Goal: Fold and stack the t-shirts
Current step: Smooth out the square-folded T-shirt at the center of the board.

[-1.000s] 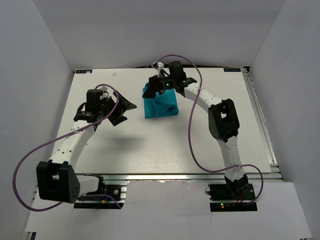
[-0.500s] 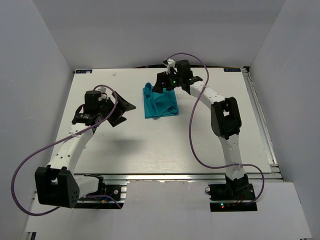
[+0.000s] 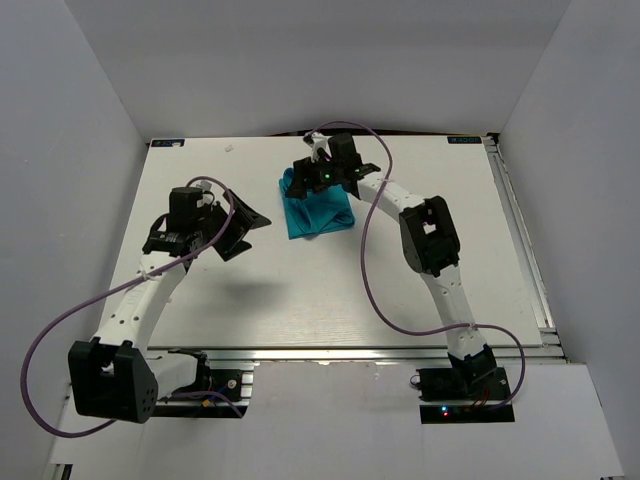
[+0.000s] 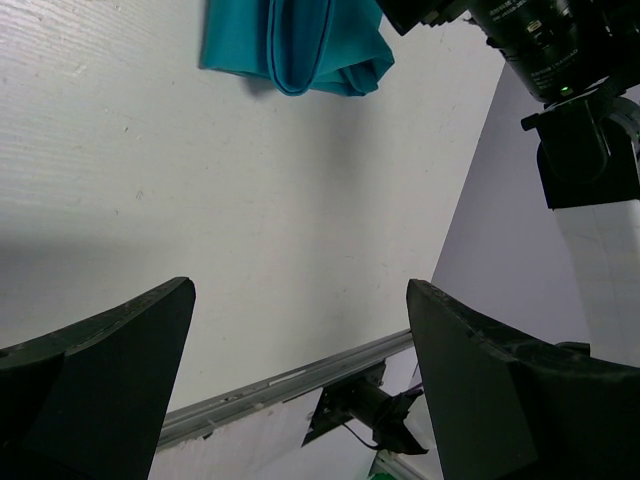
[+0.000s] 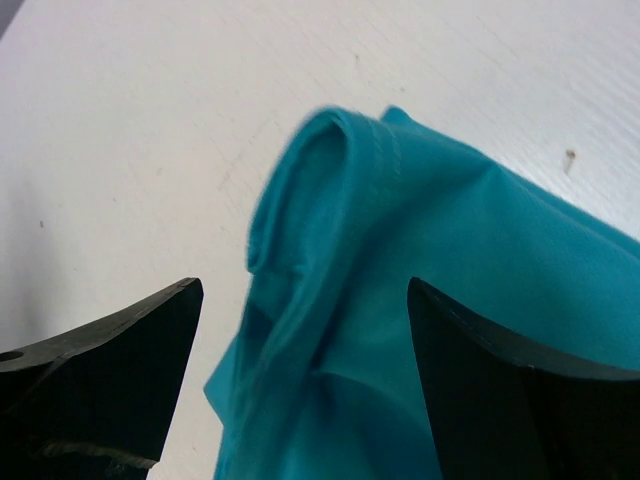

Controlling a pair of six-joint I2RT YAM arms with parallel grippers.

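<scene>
The far end of the t-shirt's rolled edge [image 3: 288, 178] is covered by my right gripper. My right gripper should go to the edge's near end [image 3: 300, 232] and leave the far end for my left gripper.
The teal t-shirt [image 3: 318, 212] lies as a small folded, rumpled bundle at the far middle of the white table [image 3: 330, 290]. My right gripper [image 3: 306, 172] hangs over the bundle's far left corner. In the right wrist view it [image 5: 303, 290] is open, with the shirt's [image 5: 420, 260] rolled edge and folds below and between its fingers, not pinched. My left gripper [image 3: 248, 228] stands open to the left of the shirt, apart from it. In the left wrist view the left gripper [image 4: 300, 290] frames bare table, the metal rail and an arm base, and the shirt [image 4: 295, 45] shows at the top.
White walls close in the table at the back and both sides. A metal rail [image 3: 350, 352] runs along the near edge by the arm bases. Purple cables [image 3: 375, 270] loop from both arms above the table. The right arm's forearm [image 4: 560, 60] shows in the left wrist view.
The right gripper drew back to the right, then swung left over the shirt's far left corner. The shirt has shifted slightly left. The left arm has barely moved.
</scene>
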